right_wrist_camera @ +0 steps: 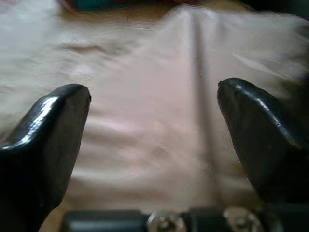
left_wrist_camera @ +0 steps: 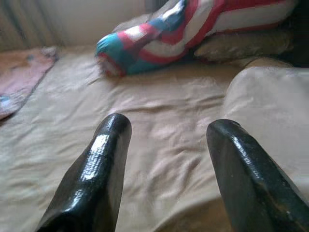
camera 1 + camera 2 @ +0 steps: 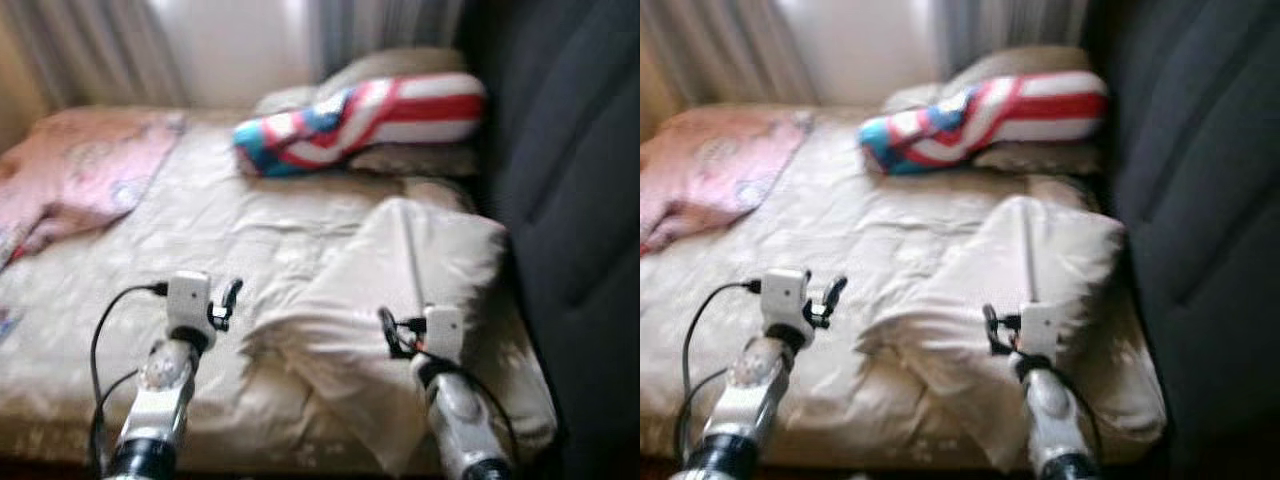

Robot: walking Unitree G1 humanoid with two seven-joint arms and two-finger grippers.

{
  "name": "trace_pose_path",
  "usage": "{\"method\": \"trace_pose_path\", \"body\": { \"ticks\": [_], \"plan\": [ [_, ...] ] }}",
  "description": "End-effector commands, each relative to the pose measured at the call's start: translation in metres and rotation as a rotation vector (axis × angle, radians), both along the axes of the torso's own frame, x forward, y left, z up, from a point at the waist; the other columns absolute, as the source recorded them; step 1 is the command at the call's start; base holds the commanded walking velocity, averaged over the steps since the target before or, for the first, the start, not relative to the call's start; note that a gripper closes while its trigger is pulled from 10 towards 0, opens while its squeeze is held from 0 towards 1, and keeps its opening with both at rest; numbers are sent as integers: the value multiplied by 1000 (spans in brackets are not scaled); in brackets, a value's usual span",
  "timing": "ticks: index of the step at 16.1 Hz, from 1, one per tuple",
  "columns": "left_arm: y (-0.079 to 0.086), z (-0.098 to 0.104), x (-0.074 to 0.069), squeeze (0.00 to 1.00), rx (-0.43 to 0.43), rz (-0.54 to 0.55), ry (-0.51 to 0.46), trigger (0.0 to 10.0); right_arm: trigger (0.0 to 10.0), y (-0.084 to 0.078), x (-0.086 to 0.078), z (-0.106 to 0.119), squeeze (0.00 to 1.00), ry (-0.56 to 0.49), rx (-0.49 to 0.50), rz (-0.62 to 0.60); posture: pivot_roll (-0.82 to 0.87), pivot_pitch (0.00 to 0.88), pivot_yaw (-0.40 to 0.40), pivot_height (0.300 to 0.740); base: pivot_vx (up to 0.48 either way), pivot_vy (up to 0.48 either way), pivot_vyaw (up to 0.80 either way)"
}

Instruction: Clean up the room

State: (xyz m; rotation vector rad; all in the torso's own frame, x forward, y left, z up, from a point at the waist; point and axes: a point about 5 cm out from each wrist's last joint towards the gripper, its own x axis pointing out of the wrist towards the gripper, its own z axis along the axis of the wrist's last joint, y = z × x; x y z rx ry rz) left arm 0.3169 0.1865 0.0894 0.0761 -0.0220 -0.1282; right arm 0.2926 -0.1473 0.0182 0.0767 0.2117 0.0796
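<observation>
The pillow (image 3: 405, 275) is lying crooked with its own pointed corner (image 3: 258, 340), so I expect it to swing round in one piece toward the headboard when I pull it.
A beige quilt (image 3: 250, 230) covers the bed, and a separate beige pillow lies on its right part. My right gripper (image 3: 392, 333) hovers open just above the near part of that pillow; the pillow's cloth (image 1: 154, 125) lies between its fingers without being held. My left gripper (image 3: 226, 303) is open over the flat quilt (image 2: 164, 140), left of the pillow. A red, white and blue striped pillow (image 3: 360, 118) lies at the head of the bed on a beige pillow (image 3: 420, 160).
A pink blanket (image 3: 75, 165) is crumpled on the bed's far left. A dark upholstered wall or headboard (image 3: 570, 200) runs along the right side. Curtains (image 3: 110, 50) hang behind the bed.
</observation>
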Motion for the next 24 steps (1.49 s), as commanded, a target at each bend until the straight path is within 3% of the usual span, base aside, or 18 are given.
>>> {"method": "trace_pose_path", "body": {
  "ticks": [1,2,3,4,6,13,17,18,20,24],
  "plan": [
    [-4,-4,-3,0,7,-21,14,10000,10000,-6,-4,-10,0,69,3,-39,-10,11,-18,669,0,0,0],
    [-4,-4,-3,0,9,-23,15,10000,10000,-8,-4,-11,0,90,-5,-49,-9,11,-17,669,0,0,0],
    [-4,-4,-4,0,10,-26,14,10000,10000,-9,-4,-13,369,115,-15,-66,-5,13,-14,669,0,0,0],
    [-3,-3,-4,0,13,-27,13,10000,10000,-9,-2,-15,1000,149,31,-80,7,18,-9,669,0,0,0],
    [0,-1,-6,0,25,-30,13,10000,10000,-6,1,-22,1000,273,50,-99,27,29,7,669,0,0,0],
    [11,7,-13,0,62,-53,17,10000,10000,-10,12,-17,1000,348,97,-194,60,74,47,669,0,0,0],
    [11,10,-15,0,63,-51,18,10000,10000,-15,10,-21,1000,388,94,-219,71,93,44,669,0,0,0],
    [14,8,-21,0,65,-47,26,10000,10000,-16,6,-24,525,408,99,-222,83,111,44,669,0,0,0],
    [17,8,-26,0,70,-44,35,10000,10000,-16,4,-26,0,420,107,-230,94,125,52,669,0,0,0],
    [22,13,-33,0,83,-48,41,10000,10000,-17,2,-28,0,439,120,-247,115,156,76,669,0,0,0]
  ]
}}
